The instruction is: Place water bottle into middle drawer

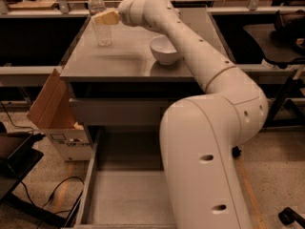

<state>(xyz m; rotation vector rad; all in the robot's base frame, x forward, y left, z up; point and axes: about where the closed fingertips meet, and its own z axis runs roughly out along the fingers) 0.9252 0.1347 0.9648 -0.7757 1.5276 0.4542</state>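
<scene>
The drawer's plain gray bottom (133, 177) continues up to my arm, so I should expect the hidden part of the middle drawer (194, 185) to be empty as well.
The water bottle (102, 34) stands upright at the far left of the gray cabinet top (119, 56). It is clear, with a white cap. My gripper (106, 17) is at the bottle's upper body, reaching in from the right, and its tan tip overlaps the bottle. The middle drawer (126, 199) is pulled out wide at the bottom of the view, with a bare gray floor. My arm hides its right part.
A white bowl (164, 50) sits on the cabinet top to the right of the bottle. A shut drawer front (116, 111) is under the top. An open cardboard box (55, 116) stands on the floor to the left, with cables (52, 199) near it.
</scene>
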